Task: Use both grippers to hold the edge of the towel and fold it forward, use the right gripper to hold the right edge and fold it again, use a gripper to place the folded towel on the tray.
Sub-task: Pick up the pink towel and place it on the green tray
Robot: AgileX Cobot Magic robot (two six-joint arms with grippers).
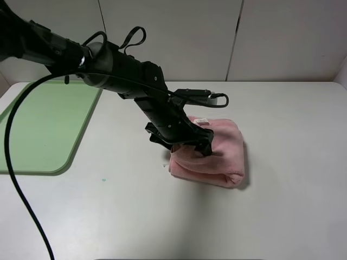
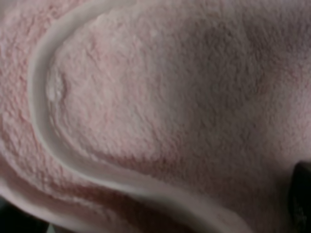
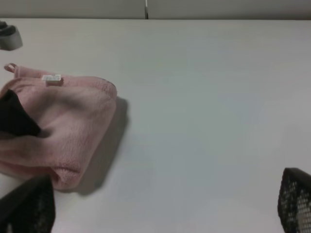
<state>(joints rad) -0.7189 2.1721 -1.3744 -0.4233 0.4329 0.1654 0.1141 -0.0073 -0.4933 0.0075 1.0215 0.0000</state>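
Note:
The pink towel (image 1: 227, 149) will stay folded and its loose end will sag when the robot carries it, because the towel's layers bunch together (image 1: 190, 158) around the robot's left gripper.
The pink towel (image 1: 217, 154) lies folded in a thick bundle right of the table's middle, with a white label on its far edge. My left gripper (image 1: 187, 143) reaches across from the left and is still open at the towel's left edge, which bunches up around it. The left wrist view is filled by pink towel (image 2: 155, 97) and its pale hem, with one dark fingertip (image 2: 302, 194) at the edge. The right wrist view shows the towel (image 3: 63, 121) ahead. My right gripper (image 3: 163, 208) is open, empty and apart from the towel. The green tray (image 1: 43, 124) lies at the far left.
The left arm's black cable (image 1: 16, 179) hangs down over the table's left front. The white table (image 1: 293, 206) ends at a pale wall behind. A small teal speck (image 1: 103, 179) lies on the table in front of the tray.

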